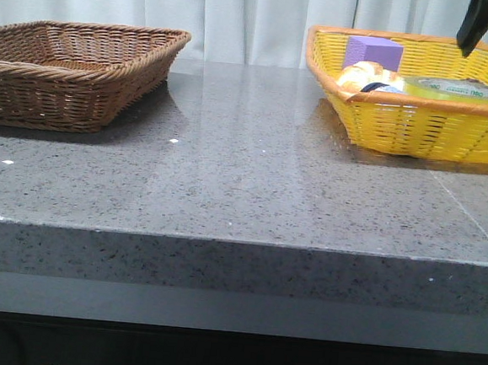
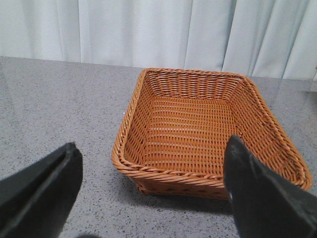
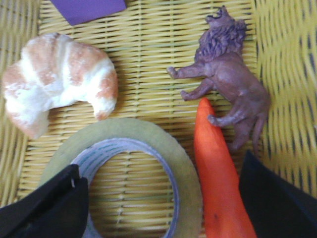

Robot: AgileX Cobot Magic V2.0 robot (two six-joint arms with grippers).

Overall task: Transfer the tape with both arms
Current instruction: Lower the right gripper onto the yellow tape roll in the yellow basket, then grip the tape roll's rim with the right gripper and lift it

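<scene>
The tape (image 1: 461,90) is in the yellow basket, far away from the robot's left gripper, so the right gripper should first put the tape down in the open space (image 1: 216,163) between the two baskets.
The tape (image 3: 183,168), a wide yellowish roll with a white inner ring, lies flat in the yellow basket (image 1: 417,128); its top edge with green lettering shows in the front view (image 1: 458,88). My right gripper (image 3: 158,198) is open above the basket, one finger over the roll's inner ring and the other beyond an orange carrot (image 3: 218,183). In the front view only a dark fingertip (image 1: 478,23) shows above the basket. My left gripper (image 2: 153,198) is open and empty, above the table in front of the brown basket (image 2: 163,171).
The yellow basket also holds a croissant (image 3: 59,79), a purple block (image 1: 373,51) and a brown toy lion (image 3: 233,84). The brown wicker basket (image 1: 75,76) at the left is empty. White curtains hang behind the grey stone table (image 1: 244,182).
</scene>
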